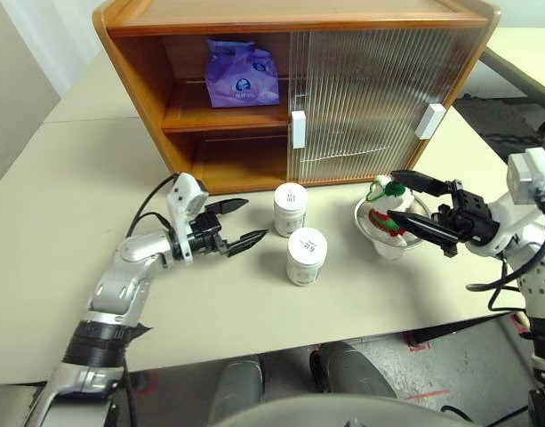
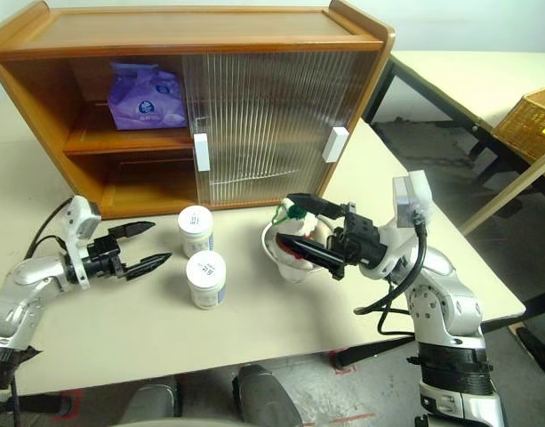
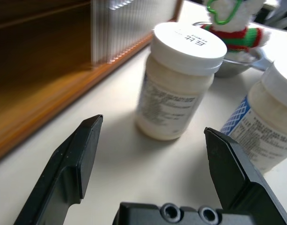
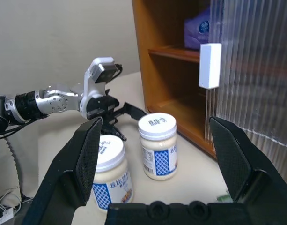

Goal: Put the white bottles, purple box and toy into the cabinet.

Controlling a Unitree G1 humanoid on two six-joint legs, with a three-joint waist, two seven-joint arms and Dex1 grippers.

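The open gap (image 1: pixel 240 160) under the middle shelf looks taller than the white bottle (image 1: pixel 290 210). The white bottle should fit standing up when I carry it in.
Two white bottles (image 1: pixel 291 208) (image 1: pixel 307 255) stand on the table in front of the cabinet (image 1: pixel 139 62). The cabinet's left half stands uncovered. On its upper shelf lies the purple bag (image 1: pixel 242 74). The toy (image 1: pixel 389 213) sits in a metal bowl (image 1: pixel 385 244) to the right of the bottles. My left gripper (image 1: pixel 256 219) is open just left of the bottles and points at them, touching neither. From the right, my right gripper (image 1: pixel 393 196) is open with its fingers above the toy; whether they touch it I cannot tell.
Ribbed sliding doors (image 1: pixel 379 89) with white handles (image 1: pixel 298 129) cover the cabinet's right half. The lower shelf (image 1: pixel 241 160) is bare on its open side. The table's front edge (image 1: pixel 254 351) runs below the bottles. A wicker basket (image 2: pixel 530 111) sits on another table at right.
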